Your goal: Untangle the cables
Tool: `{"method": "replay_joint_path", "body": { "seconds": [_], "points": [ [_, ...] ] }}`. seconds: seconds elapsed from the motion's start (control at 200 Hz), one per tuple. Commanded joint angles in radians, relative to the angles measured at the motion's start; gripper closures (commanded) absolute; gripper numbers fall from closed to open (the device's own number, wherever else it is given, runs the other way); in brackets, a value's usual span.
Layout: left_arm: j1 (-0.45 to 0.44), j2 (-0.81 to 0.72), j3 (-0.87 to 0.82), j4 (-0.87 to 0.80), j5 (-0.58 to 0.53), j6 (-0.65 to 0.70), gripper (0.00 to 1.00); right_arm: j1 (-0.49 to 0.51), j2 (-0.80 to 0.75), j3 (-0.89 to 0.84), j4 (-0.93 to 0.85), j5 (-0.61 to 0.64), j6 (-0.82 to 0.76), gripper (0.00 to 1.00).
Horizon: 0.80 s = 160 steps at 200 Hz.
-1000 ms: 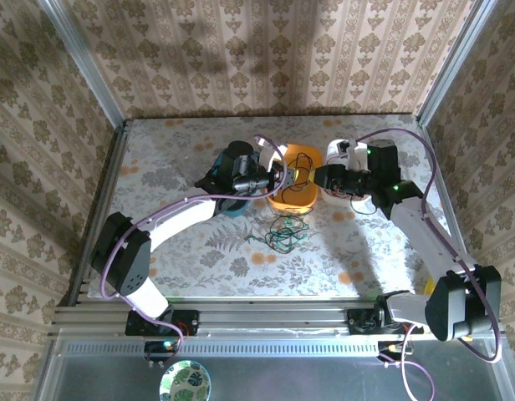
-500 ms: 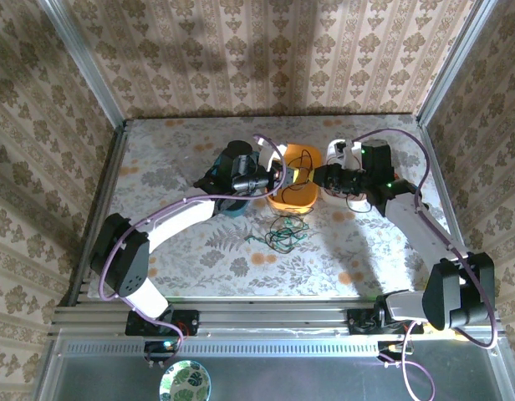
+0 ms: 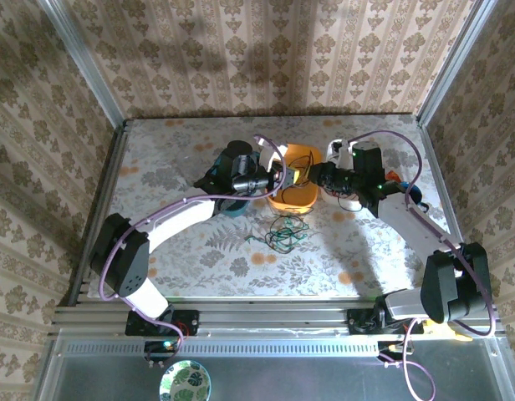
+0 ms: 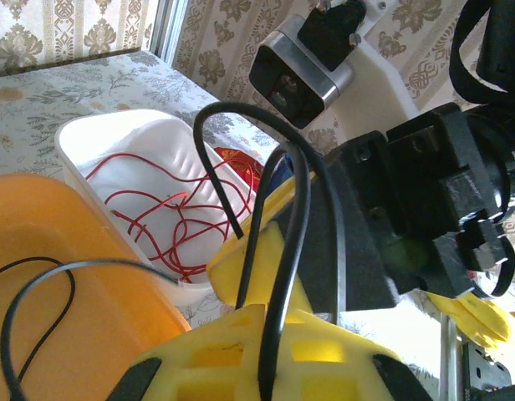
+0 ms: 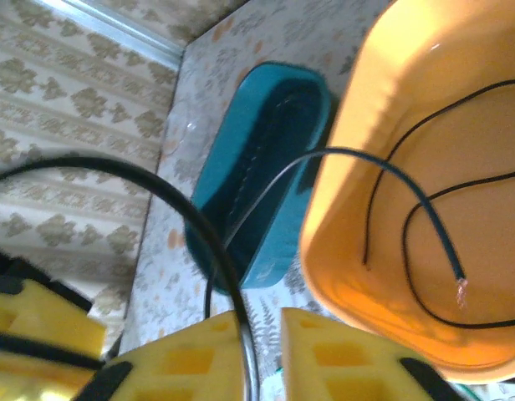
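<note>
My left gripper is holding the black cable [image 5: 214, 244], and the cable runs between my right gripper's fingers. So next my right gripper moves back before I lower the cable into the orange bin [image 3: 293, 200].
A black cable [image 4: 241, 109] arches up out of my left gripper [image 4: 278, 322], which is shut on it above the orange bin [image 3: 301, 150]. The same cable [image 5: 182, 200] runs down into my right gripper [image 5: 262, 316], lying against one finger [image 5: 199, 351]. Those jaws stand open with a narrow gap. In the top view the left gripper [image 3: 280, 177] and right gripper [image 3: 318, 175] face each other closely. A loose tangle of green and black cables [image 3: 284, 234] lies on the table in front of the bins. Red cables [image 4: 157, 200] lie in the white bin [image 4: 99, 125].
More thin black cable [image 5: 391, 175] lies inside the orange bin [image 5: 349, 209], one bare end showing. A teal bin [image 5: 266, 167] stands left of it, under the left arm [image 3: 191, 209]. Metal frame rails and patterned walls close in the table.
My right arm has swung left toward the left gripper and its jaws have narrowed around the black cable. The left gripper has held still, shut on the cable.
</note>
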Motion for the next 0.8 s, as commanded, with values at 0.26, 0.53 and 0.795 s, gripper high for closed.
{"method": "replay_joint_path", "body": {
  "seconds": [0.26, 0.53, 0.795],
  "points": [
    [0.023, -0.107, -0.059, 0.079, -0.124, 0.001, 1.0, -0.078, -0.079, -0.105, -0.221, 0.468, 0.151, 0.89],
    [0.073, -0.154, -0.084, 0.109, -0.145, -0.01, 1.0, -0.128, -0.173, -0.153, -0.293, 0.587, 0.223, 0.8],
    [0.075, -0.138, -0.065, 0.084, -0.14, 0.003, 1.0, -0.135, -0.226, -0.132, -0.284, 0.604, 0.173, 0.52]
  ]
}}
